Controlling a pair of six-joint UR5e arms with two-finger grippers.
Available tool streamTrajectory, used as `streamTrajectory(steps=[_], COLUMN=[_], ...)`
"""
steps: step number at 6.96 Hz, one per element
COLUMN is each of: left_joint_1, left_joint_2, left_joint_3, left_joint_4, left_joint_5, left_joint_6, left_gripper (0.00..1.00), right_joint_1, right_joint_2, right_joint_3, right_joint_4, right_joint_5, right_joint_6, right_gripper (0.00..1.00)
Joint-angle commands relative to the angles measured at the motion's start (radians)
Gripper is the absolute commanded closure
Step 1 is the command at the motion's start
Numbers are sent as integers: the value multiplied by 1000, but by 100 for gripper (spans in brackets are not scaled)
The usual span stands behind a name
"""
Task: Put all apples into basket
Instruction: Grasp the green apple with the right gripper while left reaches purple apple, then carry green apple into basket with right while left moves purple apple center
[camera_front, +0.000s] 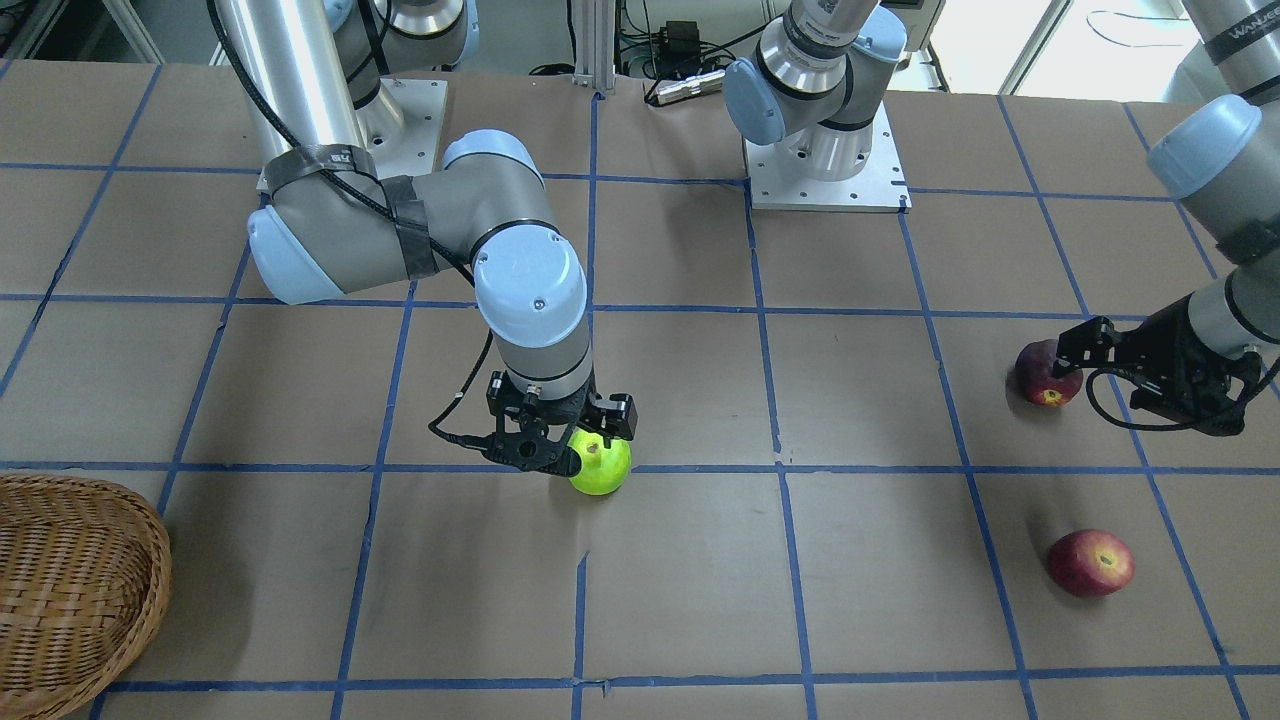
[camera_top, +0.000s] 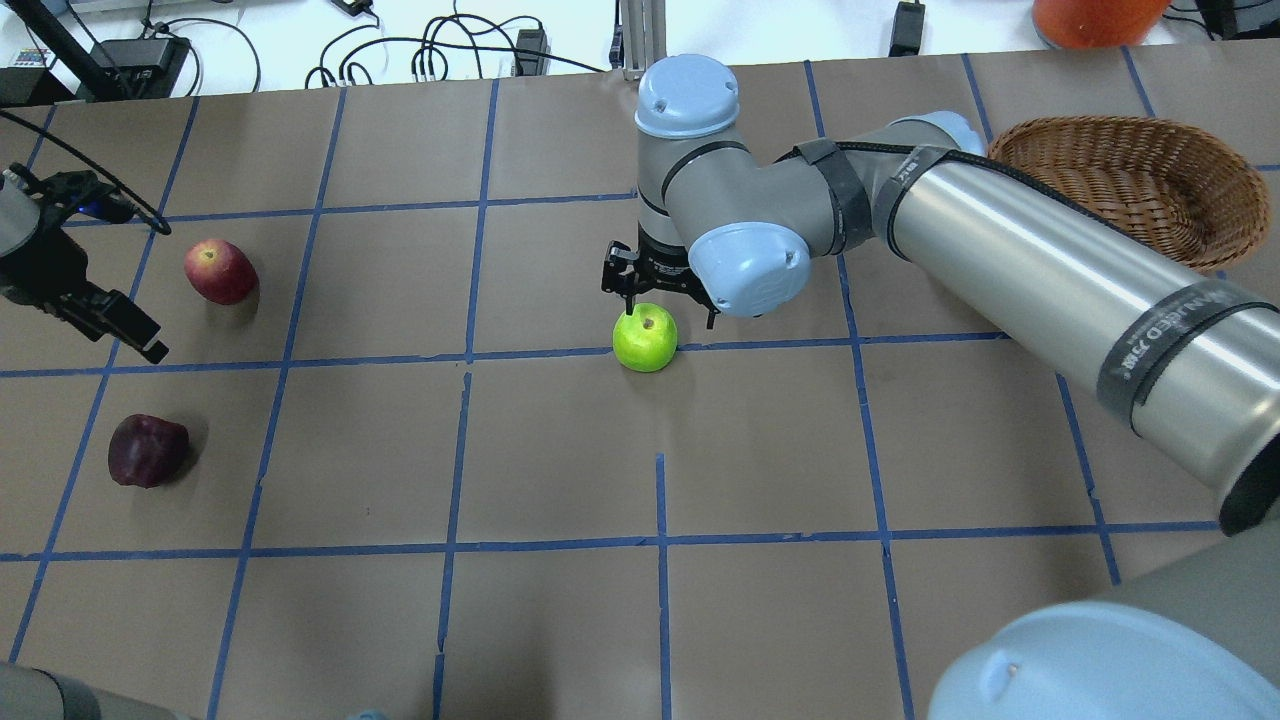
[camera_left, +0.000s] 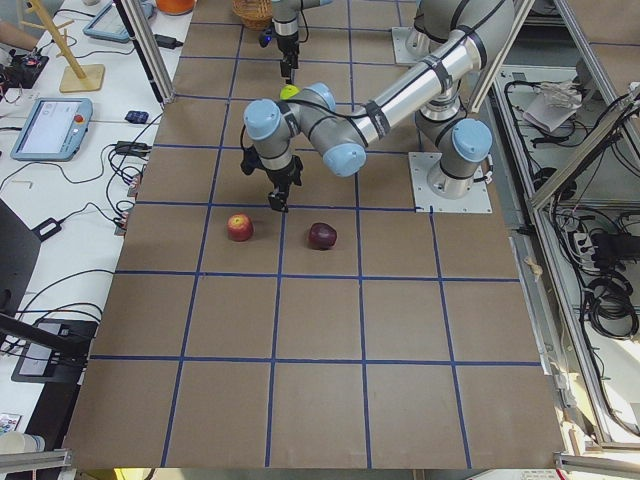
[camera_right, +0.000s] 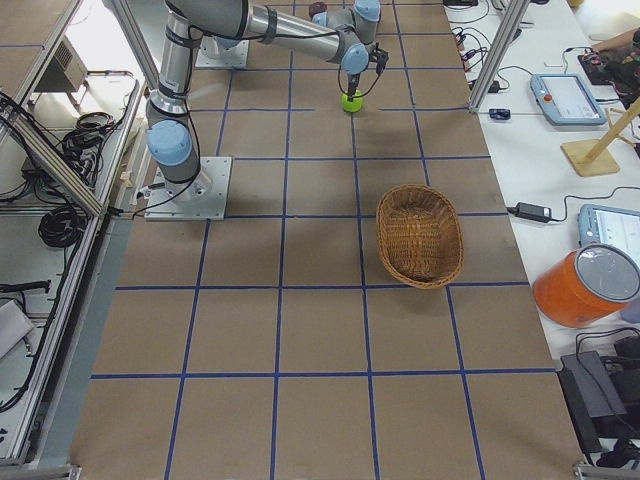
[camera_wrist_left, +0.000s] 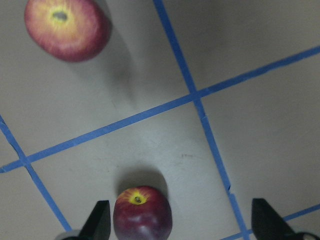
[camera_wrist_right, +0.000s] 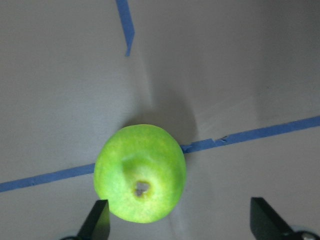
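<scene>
Next, I carry the green apple into the basket with my right gripper first, because the green apple takes up the handover spot in the middle of the table for the far maroon apple.
The lime green apple (camera_top: 645, 338) sits on a blue tape line at mid-table. My right gripper (camera_top: 665, 305) hangs open just over it. In the right wrist view the green apple (camera_wrist_right: 140, 172) lies between the fingers, nearer the left one. The dark maroon apple (camera_top: 148, 450) and the red apple (camera_top: 220, 271) lie at the table's left end. My left gripper (camera_front: 1078, 358) is open and empty, hanging well above the table near the maroon apple (camera_front: 1045, 372). Its wrist view shows the maroon apple (camera_wrist_left: 142, 214) by the left finger and the red apple (camera_wrist_left: 67, 27) farther off. The wicker basket (camera_top: 1100, 132) stands empty at the far right.
The table is brown paper with a blue tape grid. The right arm's long links (camera_top: 1050, 260) stretch over the table next to the basket. An orange container (camera_right: 585, 285) and tablets (camera_right: 565, 95) stand on the side benches past the table edge.
</scene>
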Motion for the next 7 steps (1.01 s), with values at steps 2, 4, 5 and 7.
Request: streamTrajectory(steps=[2, 4, 5, 7], left_joint_1=[117, 117, 117, 93], left_joint_2=[-39, -65, -68, -47], left_joint_3=[-259, -269, -269, -251], left_joint_4=[261, 264, 267, 261], left_joint_5=[-5, -7, -5, 0], left_joint_6=[90, 86, 86, -34], left_gripper=[0, 0, 0, 80], right_joint_1=[7, 7, 7, 7], right_joint_2=[53, 79, 96, 109], right_joint_3=[0, -2, 3, 14], right_joint_4=[-44, -85, -85, -76], right_joint_5=[30, 50, 51, 47], right_joint_6=[-11, -16, -4, -5], right_gripper=[0, 0, 0, 0])
